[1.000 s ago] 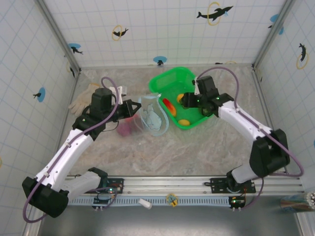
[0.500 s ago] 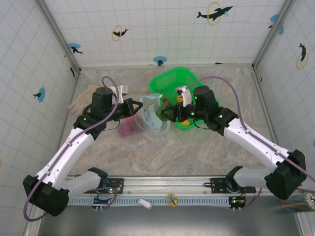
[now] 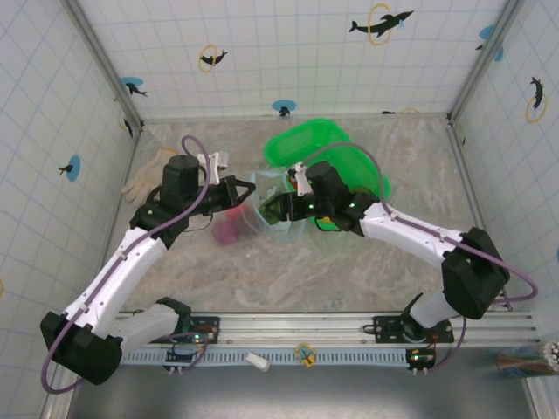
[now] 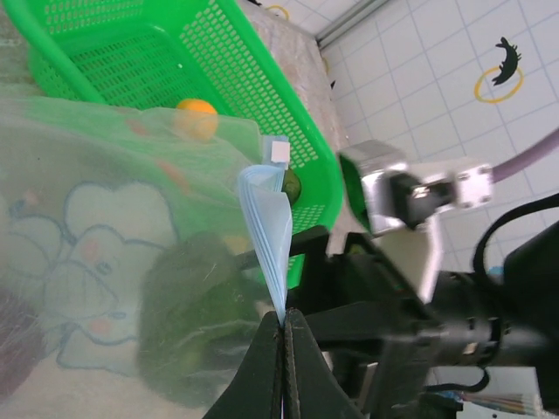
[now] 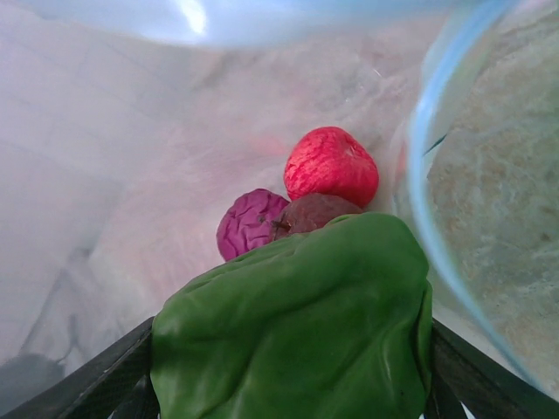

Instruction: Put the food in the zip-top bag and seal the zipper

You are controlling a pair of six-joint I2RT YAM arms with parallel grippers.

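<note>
The green vegetable (image 5: 297, 319) is inside the bag's raised rim, so the robot's right gripper continues to go deeper and lets go of it by the red fruit (image 5: 332, 164).
The clear blue-tinted zip-top bag (image 3: 262, 218) lies at the table's middle, its mouth facing right. My left gripper (image 3: 241, 194) is shut on the light-blue zipper (image 4: 269, 229) and holds the rim up. My right gripper (image 3: 276, 208) sits in the bag's mouth, shut on a green toy bell pepper (image 5: 306, 323). Deeper inside the bag lie a red fruit (image 5: 332, 166), a purple cabbage (image 5: 249, 223) and a dark maroon piece (image 5: 311, 212). The green toy bell pepper (image 4: 196, 323) shows through the plastic in the left wrist view.
The green mesh basket (image 3: 316, 144) stands right behind the bag, partly under my right arm; an orange fruit (image 4: 196, 119) and a dark green piece (image 4: 291, 185) lie in it. A white glove (image 3: 147, 176) rests at the far left. Tiled walls enclose the table.
My right arm has swung left from the basket to the bag's mouth, carrying the green toy bell pepper. The left gripper has kept its hold on the zipper rim.
</note>
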